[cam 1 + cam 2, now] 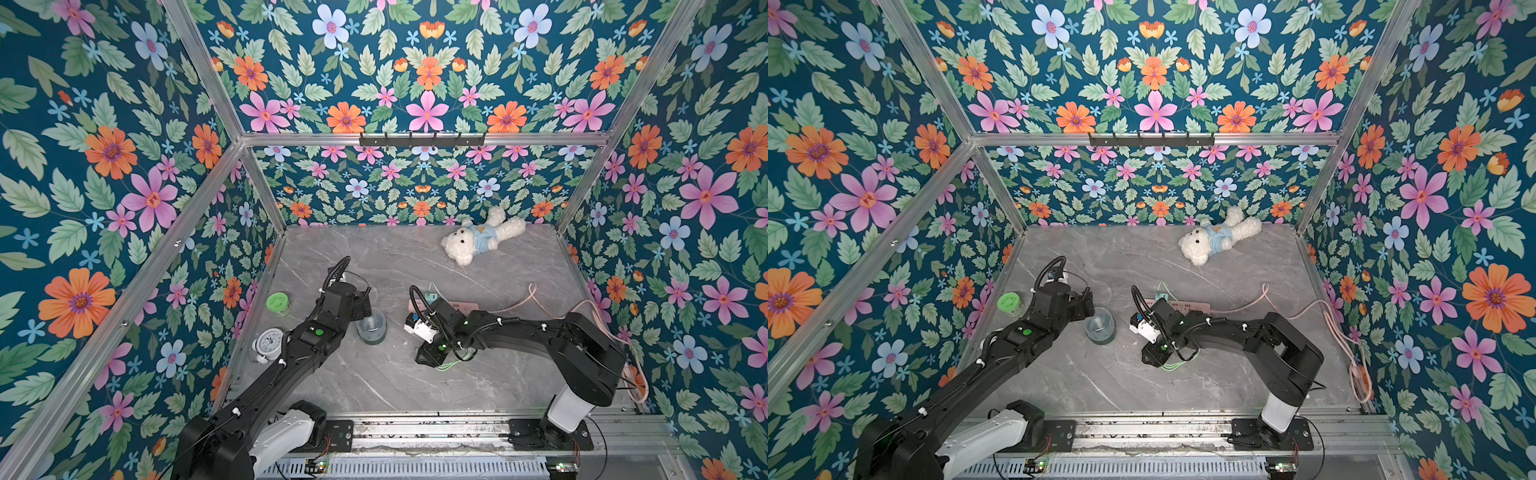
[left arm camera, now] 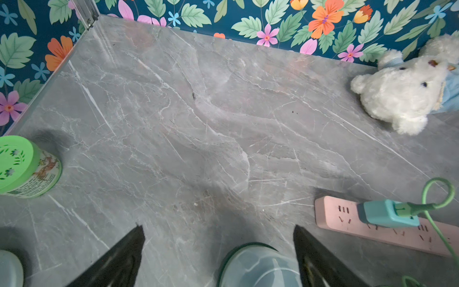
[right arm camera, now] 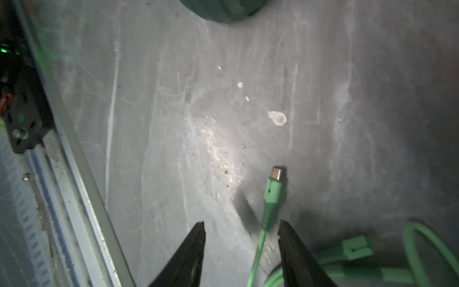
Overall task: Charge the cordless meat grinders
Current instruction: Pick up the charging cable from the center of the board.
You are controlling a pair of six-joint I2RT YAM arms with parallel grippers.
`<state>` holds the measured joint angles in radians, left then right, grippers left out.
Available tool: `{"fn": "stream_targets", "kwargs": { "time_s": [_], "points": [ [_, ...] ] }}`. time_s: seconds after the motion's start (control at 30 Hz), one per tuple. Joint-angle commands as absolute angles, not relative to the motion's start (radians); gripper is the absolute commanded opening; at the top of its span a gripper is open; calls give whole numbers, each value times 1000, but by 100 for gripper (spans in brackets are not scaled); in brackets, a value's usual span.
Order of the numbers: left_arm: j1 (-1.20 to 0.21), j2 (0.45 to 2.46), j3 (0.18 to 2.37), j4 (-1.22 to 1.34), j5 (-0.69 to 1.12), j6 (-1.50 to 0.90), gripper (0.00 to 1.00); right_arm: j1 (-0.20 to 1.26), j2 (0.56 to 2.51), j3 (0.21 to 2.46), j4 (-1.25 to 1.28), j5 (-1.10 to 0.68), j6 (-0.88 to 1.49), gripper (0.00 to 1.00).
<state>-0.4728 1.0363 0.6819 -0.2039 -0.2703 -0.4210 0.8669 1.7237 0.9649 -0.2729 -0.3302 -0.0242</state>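
Observation:
The plug lies loose (image 3: pixel 273 187) past my right gripper's fingers, so I should reach forward with that hand and pinch the plug (image 3: pixel 271 195) before my left gripper tilts the grinder.
The cordless meat grinder (image 1: pixel 371 328) (image 1: pixel 1099 328) is a clear bluish dome on a teal-green base, standing mid-table. In the left wrist view the grinder (image 2: pixel 258 266) sits between the fingers of my left gripper (image 2: pixel 218 227), which is open wide, and nearer one finger. My right gripper (image 3: pixel 241 223) is open low over the table. A green charging cable (image 3: pixel 258 248) runs between its fingers without being pinched. The cable's plug (image 3: pixel 272 191) lies just beyond the fingertips. The grinder's base (image 3: pixel 223 10) shows further on.
A pink power strip (image 1: pixel 457 306) (image 2: pixel 347 218) holds a teal adapter (image 2: pixel 387 213) with the green cable attached. A white teddy bear (image 1: pixel 478 241) lies at the back. A green-lidded jar (image 1: pixel 277 303) and an alarm clock (image 1: pixel 268 343) stand at the left. The front rail (image 3: pixel 82 174) runs beside my right gripper.

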Motion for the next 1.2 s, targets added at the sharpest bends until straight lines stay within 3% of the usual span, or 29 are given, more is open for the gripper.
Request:
{"fn": "stream_targets", "kwargs": {
  "time_s": [0.0, 0.2, 0.83, 1.0, 1.17],
  "points": [
    [-464, 1045, 674, -167, -254, -422, 95, 868, 1753, 996, -338, -273, -28, 49],
    [-442, 1048, 664, -152, -236, -422, 96, 867, 1792, 1025, -382, -255, -27, 45],
    [-410, 1009, 652, -183, -225, -432, 96, 934, 1884, 1103, -496, -135, 0, 16],
    [-405, 1002, 650, -189, -191, -431, 96, 933, 1864, 1084, -458, -172, 11, 4],
    [-406, 997, 653, -205, -148, -444, 97, 924, 1822, 1053, -395, -240, 24, 1]
  ]
}}
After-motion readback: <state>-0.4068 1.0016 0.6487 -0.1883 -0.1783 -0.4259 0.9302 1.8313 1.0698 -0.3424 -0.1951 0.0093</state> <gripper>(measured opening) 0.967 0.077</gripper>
